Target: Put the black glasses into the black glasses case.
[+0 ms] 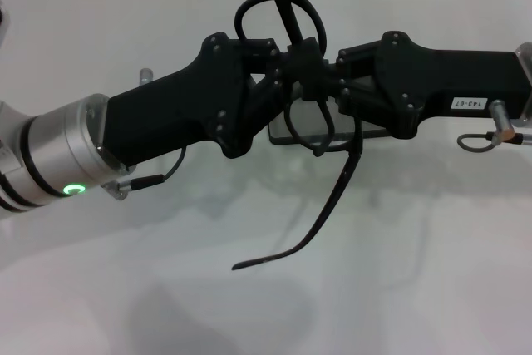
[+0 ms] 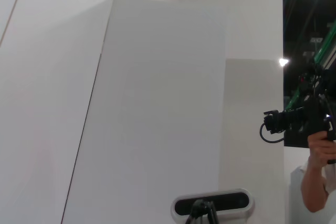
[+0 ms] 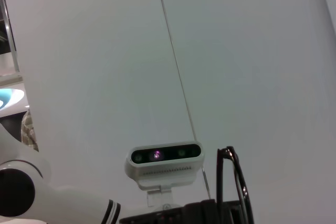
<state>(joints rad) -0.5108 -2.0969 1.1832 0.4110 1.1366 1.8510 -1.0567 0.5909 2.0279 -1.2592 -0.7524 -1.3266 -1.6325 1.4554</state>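
One temple arm (image 1: 333,201) juts open past the black glasses case, so next my left gripper folds it against the lenses (image 1: 309,128) before my right gripper puts the glasses in.
The black glasses (image 1: 309,56) hang in the air between my two grippers at the middle of the head view. One round lens rim points up, the other down, and a long temple arm (image 1: 328,205) dangles toward the table. My left gripper (image 1: 278,64) reaches in from the left and my right gripper (image 1: 337,72) from the right; both look shut on the frame near its middle. The glasses also show in the right wrist view (image 3: 234,182). The black glasses case (image 1: 283,132) lies on the table below them, mostly hidden by the grippers.
The white table (image 1: 416,272) spreads all around. A cable loop (image 1: 478,140) hangs by the right arm. Both wrist views look up at white wall panels and the wrist camera (image 3: 165,157) of the opposite arm. A person holding a camera (image 2: 315,129) stands at the edge of the left wrist view.
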